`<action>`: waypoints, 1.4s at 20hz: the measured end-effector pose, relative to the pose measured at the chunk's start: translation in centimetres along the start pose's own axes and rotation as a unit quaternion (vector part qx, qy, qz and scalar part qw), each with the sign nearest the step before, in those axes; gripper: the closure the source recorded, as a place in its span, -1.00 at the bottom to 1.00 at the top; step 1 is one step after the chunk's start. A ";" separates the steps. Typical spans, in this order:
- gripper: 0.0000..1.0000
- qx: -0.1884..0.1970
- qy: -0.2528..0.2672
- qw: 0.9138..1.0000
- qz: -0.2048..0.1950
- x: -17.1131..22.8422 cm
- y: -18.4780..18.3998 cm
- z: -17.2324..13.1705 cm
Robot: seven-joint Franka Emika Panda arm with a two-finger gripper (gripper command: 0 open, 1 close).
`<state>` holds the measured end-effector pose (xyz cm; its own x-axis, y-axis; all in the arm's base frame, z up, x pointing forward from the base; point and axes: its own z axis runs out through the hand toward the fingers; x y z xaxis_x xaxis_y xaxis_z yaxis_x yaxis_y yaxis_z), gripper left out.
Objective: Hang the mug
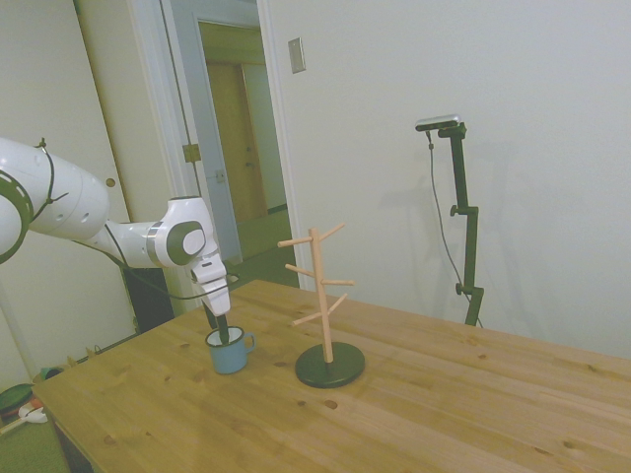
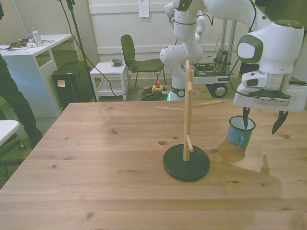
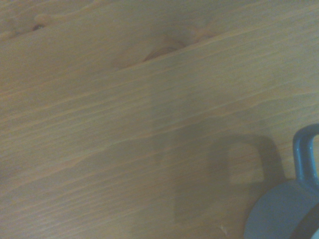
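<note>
The blue mug (image 1: 229, 358) has the loop handle (image 1: 250, 342) sticking out from one side, so it will tilt until its opening points sideways when I hang it on a peg.
The small blue mug (image 1: 230, 353) with a white inside stands upright on the wooden table (image 1: 414, 414), its loop handle toward the peg stand (image 1: 326, 296). In the front view the mug (image 2: 239, 132) sits to the right of the stand (image 2: 186, 115). My gripper (image 2: 262, 121) hangs over it, open. One dark finger (image 2: 246, 119) dips inside the rim and the other is outside, so the mug's wall lies between them. In the side view the gripper (image 1: 218, 331) reaches down into the mug's mouth. The wrist view shows part of the mug (image 3: 279, 216) and its handle (image 3: 305, 154).
The stand rests on a round dark base (image 2: 186, 163) near the table's middle. A person in dark clothes (image 2: 12, 98) stands off the table at the front view's left. A chair (image 2: 136, 62) and white furniture (image 2: 109, 76) lie beyond the far edge.
</note>
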<state>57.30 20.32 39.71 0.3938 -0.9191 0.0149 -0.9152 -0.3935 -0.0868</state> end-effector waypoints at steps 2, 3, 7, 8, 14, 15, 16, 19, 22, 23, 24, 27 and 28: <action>1.00 -0.003 -0.001 1.000 -0.001 -0.1 0.0 0.3; 1.00 -0.003 -0.001 1.000 -0.002 -0.2 0.0 0.4; 1.00 -0.004 0.000 1.000 -0.004 -0.4 0.0 0.5; 1.00 -0.004 0.000 1.000 -0.004 -0.4 0.0 0.5; 1.00 -0.007 0.003 1.000 -0.005 0.0 0.2 0.8; 1.00 -0.008 0.004 1.000 -0.005 0.0 0.2 0.8; 1.00 -0.009 0.005 1.000 -0.005 0.1 0.3 0.9; 1.00 -0.012 0.005 1.000 -0.007 0.3 0.6 1.0; 1.00 -0.012 0.008 1.000 -0.010 0.5 0.8 0.9; 1.00 -0.014 0.009 1.000 -0.011 0.6 0.9 0.9; 1.00 -0.017 0.011 1.000 -0.013 0.6 1.1 0.9; 1.00 -0.021 0.015 1.000 -0.015 0.7 1.6 1.1; 1.00 -0.022 0.015 1.000 -0.015 0.7 1.8 1.1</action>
<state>56.07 18.98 38.44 0.4190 -0.9068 0.0474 -0.9061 -0.4209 -0.0421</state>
